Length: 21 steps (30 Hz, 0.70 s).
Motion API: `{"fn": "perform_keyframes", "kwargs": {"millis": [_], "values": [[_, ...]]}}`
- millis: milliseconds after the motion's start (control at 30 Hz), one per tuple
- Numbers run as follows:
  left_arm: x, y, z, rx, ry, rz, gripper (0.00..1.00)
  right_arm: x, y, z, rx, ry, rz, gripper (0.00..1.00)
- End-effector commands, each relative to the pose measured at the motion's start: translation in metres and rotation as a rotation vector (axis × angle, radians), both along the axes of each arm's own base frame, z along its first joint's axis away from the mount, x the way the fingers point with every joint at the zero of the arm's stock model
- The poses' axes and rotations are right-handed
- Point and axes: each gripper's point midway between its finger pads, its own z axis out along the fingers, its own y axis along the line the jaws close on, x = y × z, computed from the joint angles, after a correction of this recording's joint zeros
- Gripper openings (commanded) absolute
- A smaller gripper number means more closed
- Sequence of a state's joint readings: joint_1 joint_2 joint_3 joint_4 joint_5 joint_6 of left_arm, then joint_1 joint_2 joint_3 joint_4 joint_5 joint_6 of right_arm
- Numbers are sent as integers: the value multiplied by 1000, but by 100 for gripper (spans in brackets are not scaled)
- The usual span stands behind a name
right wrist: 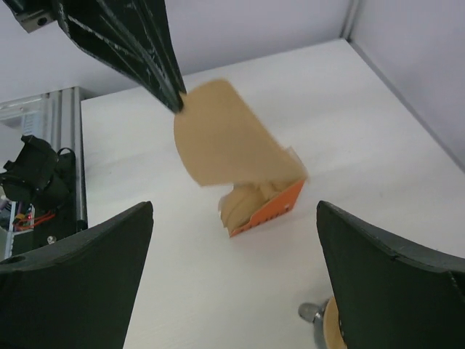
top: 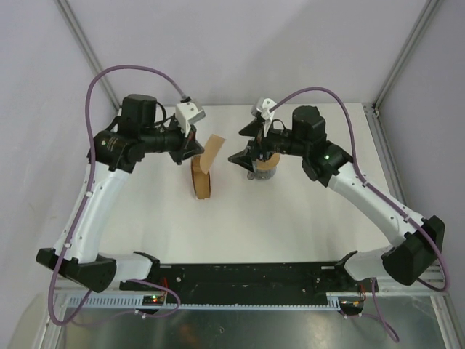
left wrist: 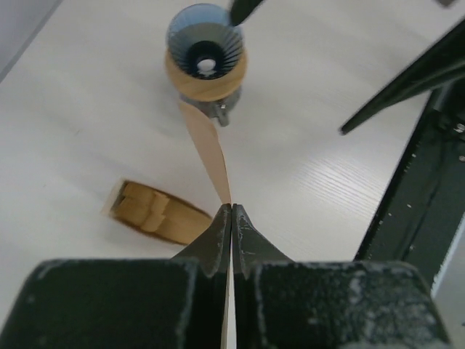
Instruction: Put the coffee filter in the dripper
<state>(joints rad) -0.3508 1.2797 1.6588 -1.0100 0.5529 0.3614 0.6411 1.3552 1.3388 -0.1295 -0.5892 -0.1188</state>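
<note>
My right gripper should take the coffee filter's free edge (right wrist: 251, 177) before my left gripper opens, as my left gripper holds the flat coffee filter by one corner (right wrist: 187, 109).
My left gripper (left wrist: 231, 209) is shut on a corner of the coffee filter (left wrist: 207, 145), a thin brown sheet seen edge-on here, held in the air. In the top view the left gripper (top: 192, 149) holds the filter (top: 213, 150) up, left of the dripper. The right wrist view shows the filter (right wrist: 225, 142) hanging broadside from the left fingers (right wrist: 131, 36). The dripper (left wrist: 205, 45) is a blue ribbed cone in a tan wooden collar (left wrist: 207, 86), standing beyond the filter. My right gripper (right wrist: 236, 269) is open and empty, and hovers over the dripper (top: 264, 169) in the top view.
A thick stack of brown filters (top: 202, 182) in an orange holder (right wrist: 270, 209) stands on the white table, below the held filter. Grey walls with metal posts enclose the back and sides. The right gripper's dark fingers reach into the top right of the left wrist view.
</note>
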Motion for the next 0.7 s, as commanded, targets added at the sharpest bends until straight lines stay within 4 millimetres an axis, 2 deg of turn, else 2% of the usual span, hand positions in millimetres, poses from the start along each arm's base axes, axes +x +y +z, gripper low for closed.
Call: {"fn": "perform_keyframes", "kwargs": {"millis": [0,67,267,333,367,433,467,500,567,667], "values": [[-28,-23,11,-24,-21,-194,0,-7,18,18,52,-161,152,99],[-34,-29,11,-21,-22,-238,0,-10,23,17,60,-177,192,99],[-43,-36,17,-27,-36,-294,0,-24,31,-4,42,-128,327,99],[-44,-38,19,-36,-33,-309,0,-33,37,-6,57,-106,392,94],[-45,-40,19,-42,-29,-317,0,-39,39,-7,66,-98,429,88],[-45,-42,20,-51,-18,-322,0,-45,42,-10,71,-72,472,55],[-45,-43,20,-55,-13,-322,0,-46,40,-11,69,-67,479,30],[-44,-43,20,-56,-8,-319,0,-46,38,-14,59,-63,475,15],[-42,-44,19,-59,4,-308,4,-45,33,-19,32,-54,461,4],[-36,-44,17,-65,25,-283,49,-50,24,-19,12,-61,462,0]]}}
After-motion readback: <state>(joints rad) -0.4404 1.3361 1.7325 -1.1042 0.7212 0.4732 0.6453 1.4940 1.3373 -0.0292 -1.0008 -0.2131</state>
